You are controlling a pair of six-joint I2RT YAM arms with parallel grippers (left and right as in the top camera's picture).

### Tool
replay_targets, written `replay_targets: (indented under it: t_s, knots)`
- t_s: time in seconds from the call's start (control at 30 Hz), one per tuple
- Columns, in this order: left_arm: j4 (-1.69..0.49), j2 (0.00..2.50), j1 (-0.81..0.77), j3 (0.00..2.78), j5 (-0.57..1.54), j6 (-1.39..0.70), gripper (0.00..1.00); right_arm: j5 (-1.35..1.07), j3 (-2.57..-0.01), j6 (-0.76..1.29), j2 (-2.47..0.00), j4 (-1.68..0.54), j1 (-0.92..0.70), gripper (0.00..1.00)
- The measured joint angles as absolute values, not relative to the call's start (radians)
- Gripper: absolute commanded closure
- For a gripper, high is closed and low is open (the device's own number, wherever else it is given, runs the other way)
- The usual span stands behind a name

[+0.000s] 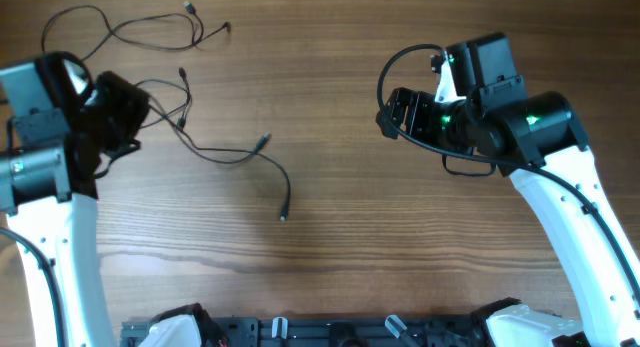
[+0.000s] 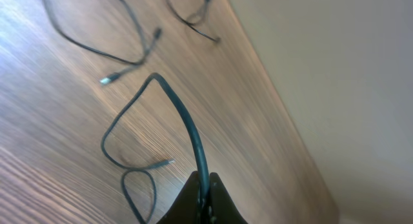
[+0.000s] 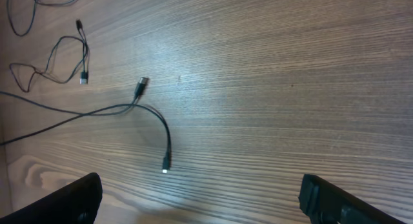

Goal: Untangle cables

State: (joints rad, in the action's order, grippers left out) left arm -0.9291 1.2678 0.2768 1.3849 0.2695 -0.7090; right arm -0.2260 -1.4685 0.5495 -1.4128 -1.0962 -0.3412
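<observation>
The long cable (image 1: 205, 149) trails clear of the short looped cable, so my left gripper goes on pulling it to the table's side edge (image 3: 5, 156) and lets go of it there.
Three thin dark cables lie spread on the left half of the wooden table. One wavy strand (image 1: 150, 22) runs along the far edge. A short looped one (image 1: 183, 97) lies beside my left gripper. A long one (image 1: 240, 155) trails right and ends in a plug (image 1: 284, 217). My left gripper (image 1: 135, 112) is shut on a cable (image 2: 187, 121), which bends away from the jaws (image 2: 205, 192) and loops back to a silvery plug (image 2: 169, 162). My right gripper (image 1: 395, 112) is open and empty, well to the right of the cables. Its wrist view (image 3: 203, 198) shows the long strand's plug (image 3: 166, 164).
The table's far edge (image 2: 277, 108) runs close behind the cables, with a pale wall beyond. Thick black cables hang on the right arm (image 1: 400, 62). The arm bases sit along the near edge (image 1: 330, 332).
</observation>
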Motion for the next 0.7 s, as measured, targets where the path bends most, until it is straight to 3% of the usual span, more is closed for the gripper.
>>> replay_targets:
  t_s: [0.13,0.7]
  knots:
    - [-0.94,1.33,0.381,1.385,0.223,-0.707,0.96,-0.223,-1.468,0.55,-1.413,-1.096,-0.341,0.0]
    - [-0.812,1.52,0.548,1.385,-0.066,-0.7,0.96,-0.196,-1.468,0.55,-1.413,-1.095,-0.341,0.0]
